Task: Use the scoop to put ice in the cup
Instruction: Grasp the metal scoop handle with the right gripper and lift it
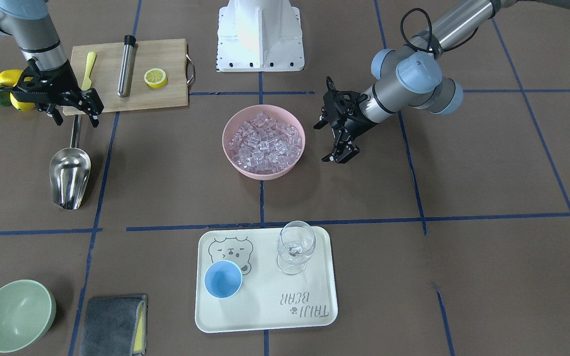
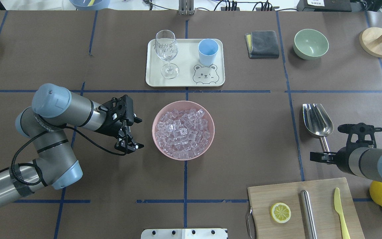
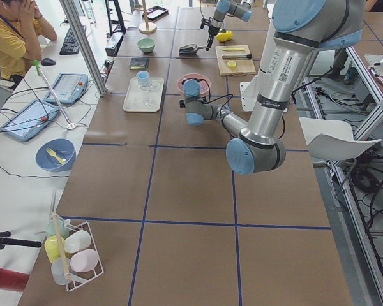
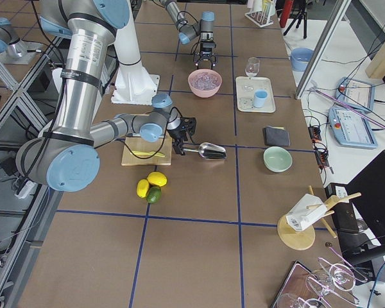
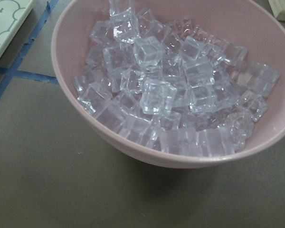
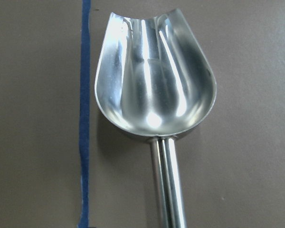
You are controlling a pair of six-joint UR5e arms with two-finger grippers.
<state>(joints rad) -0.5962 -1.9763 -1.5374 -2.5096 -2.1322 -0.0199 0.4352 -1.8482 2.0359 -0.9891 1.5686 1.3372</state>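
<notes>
The ice (image 1: 266,145) will come away in loose pieces when the robot lifts it with the steel scoop, because jumbled, separate cubes (image 1: 254,141) fill the pink bowl.
The steel scoop (image 1: 70,170) lies on the table, trough empty, and fills the right wrist view (image 6: 154,85). My right gripper (image 1: 76,117) is open, pointing down, its fingers on either side of the scoop's thin handle; it also shows in the overhead view (image 2: 325,154). The ice (image 1: 264,138) is heaped in a pink bowl (image 1: 265,174) at the table's middle and is close in the left wrist view (image 5: 166,90). My left gripper (image 1: 324,142) is open and empty just beside the bowl. The light-blue cup (image 1: 222,279) stands empty on a cream tray (image 1: 285,296).
A clear wine glass (image 1: 296,247) shares the tray. A cutting board (image 1: 166,54) holds a steel cylinder (image 1: 126,66), a lemon half and a yellow knife. Lemons (image 1: 10,76) lie behind the right gripper. A green bowl (image 1: 15,316) and a grey cloth (image 1: 112,324) sit at the far corner.
</notes>
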